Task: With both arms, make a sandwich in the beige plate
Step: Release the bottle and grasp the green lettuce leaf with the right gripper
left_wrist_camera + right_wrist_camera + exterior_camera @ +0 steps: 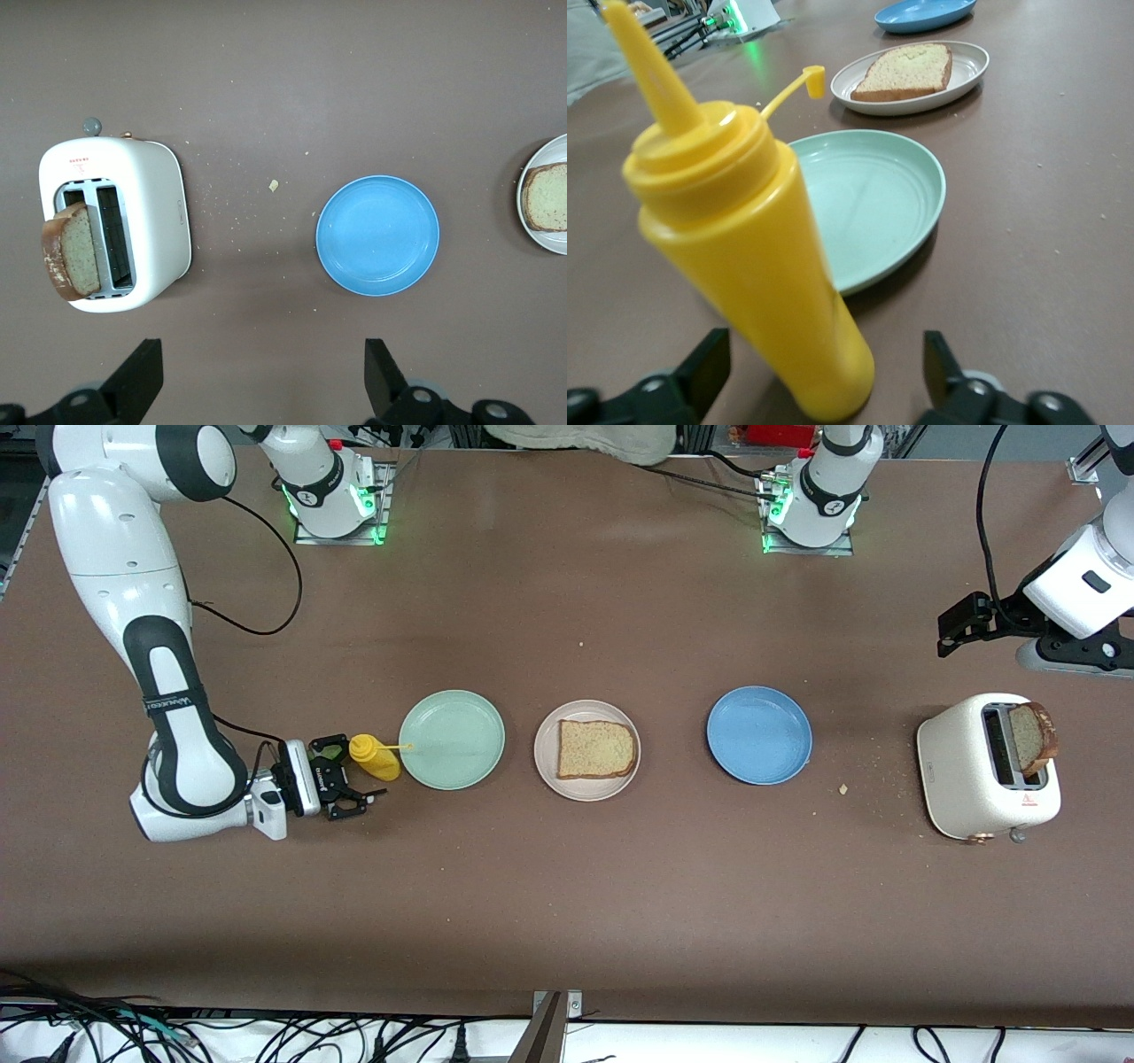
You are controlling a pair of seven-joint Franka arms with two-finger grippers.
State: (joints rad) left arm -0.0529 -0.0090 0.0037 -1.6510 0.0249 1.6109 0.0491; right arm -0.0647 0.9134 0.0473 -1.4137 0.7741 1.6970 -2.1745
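I should pull my right gripper back and take the lettuce (331, 753) to the bread slice with it first, because my right gripper's open fingers reach past the lettuce to the yellow bottle (376, 756).
Of the sandwich, one tan bread slice (596, 748) lies flat on the beige plate (586, 790) in the middle of the row of plates. A second slice (1035, 737) stands in a slot of the white toaster (966, 771) at the left arm's end of the table. My right gripper (359, 771) is low at the table and open. A yellow squeeze bottle (744, 257) stands between its fingers, which do not touch it. My left gripper (263, 350) hangs open and empty over bare table, between the toaster (155, 212) and the blue plate (378, 235).
A mint-green plate (452, 740) sits right beside the yellow bottle (374, 757), on the side toward the beige plate. The blue plate (758, 735) lies between the beige plate and the toaster. Crumbs dot the table near the toaster.
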